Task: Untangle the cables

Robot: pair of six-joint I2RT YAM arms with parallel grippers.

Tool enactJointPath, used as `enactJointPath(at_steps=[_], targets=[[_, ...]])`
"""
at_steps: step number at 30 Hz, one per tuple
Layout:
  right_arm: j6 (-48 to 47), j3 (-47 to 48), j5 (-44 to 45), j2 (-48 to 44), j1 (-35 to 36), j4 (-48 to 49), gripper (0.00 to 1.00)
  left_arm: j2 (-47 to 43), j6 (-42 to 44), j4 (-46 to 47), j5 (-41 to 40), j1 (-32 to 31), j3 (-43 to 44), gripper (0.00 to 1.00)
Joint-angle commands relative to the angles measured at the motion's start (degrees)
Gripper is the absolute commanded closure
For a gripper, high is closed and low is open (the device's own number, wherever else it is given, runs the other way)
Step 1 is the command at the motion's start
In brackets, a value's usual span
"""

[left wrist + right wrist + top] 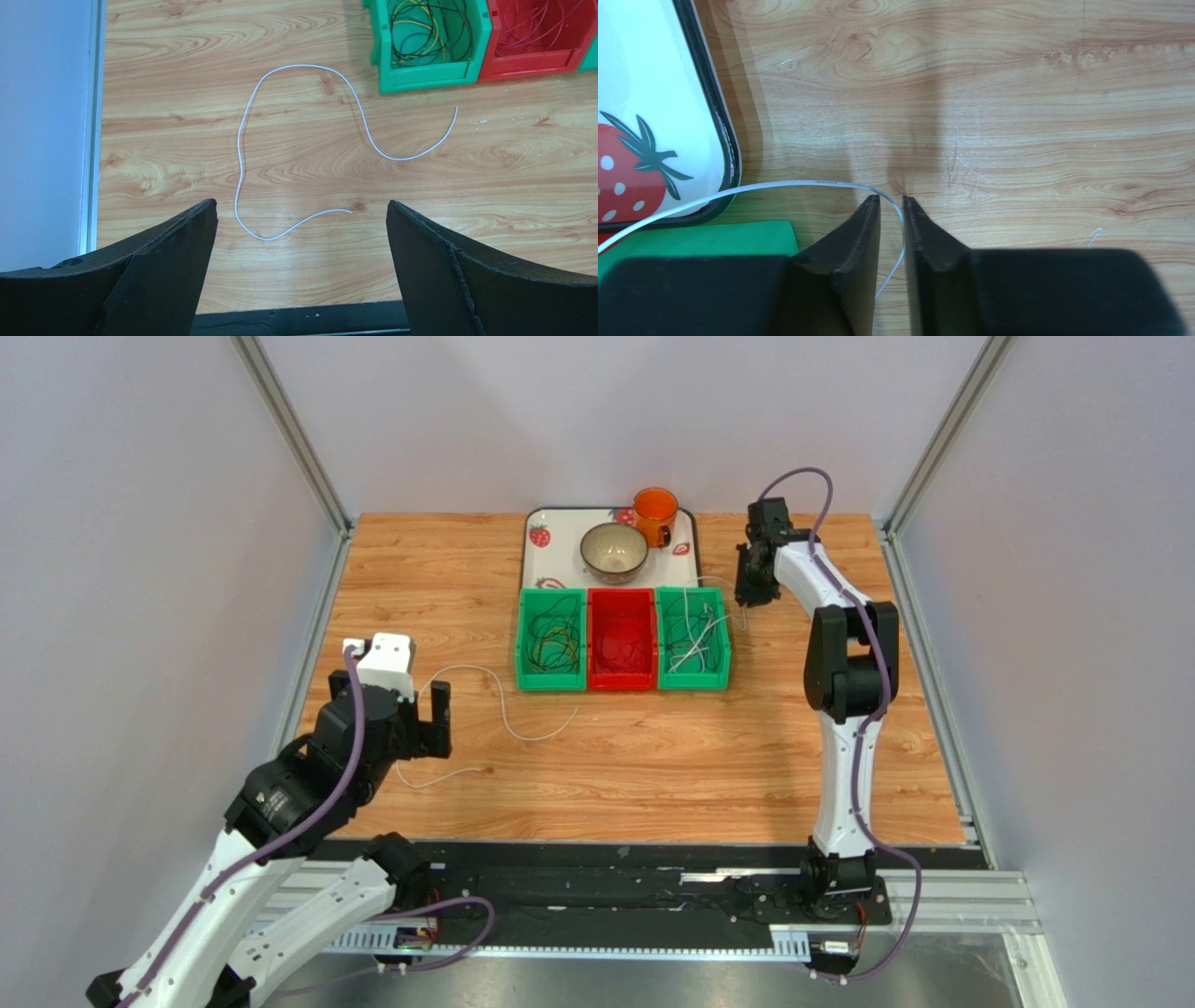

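My right gripper should move the white cable's loose end above the nearest green bin (694, 640) and let it go inside, because the cable curves over the tray's edge (725, 192), outside that bin.
One white cable (241, 140) lies loose in an S-curve on the wooden table, also in the top view (505, 711). My left gripper (300, 204) is open and empty, just short of its near end (410, 711). My right gripper (891, 201) is part open around a second white cable (773, 185) that arcs left toward the right green bin (694, 682); it hovers at that bin's far right corner (753, 592). The left green bin (421, 77) holds dark green, black and yellow cables. The red bin (533, 66) holds red cables.
Three bins stand side by side at mid-table. Behind them is a strawberry-patterned tray (540, 525) with a bowl (615, 550) and an orange cup (654, 511). The tray edge (640, 105) and a green bin corner (703, 241) lie left of my right fingers.
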Motion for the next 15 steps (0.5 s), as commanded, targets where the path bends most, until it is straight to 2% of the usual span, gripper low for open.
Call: enactJointPath(at_steps=[1,6,15], targets=[[-0.59,2.31,-1.2,0.6,-0.11,1.0,0.63,-0.25,1.3,1.54,0.23,0.43,-0.02,0.02],[-0.68,2.57,-1.2,0.95,-0.02,1.26,0.61,-0.16,1.3,1.54,0.23,0.43,-0.02,0.02],[-0.33,4.15,-0.23,3.14,-0.02,0.74,0.76,0.01,1.3,1.54,0.14,0.43,-0.02,0.02]])
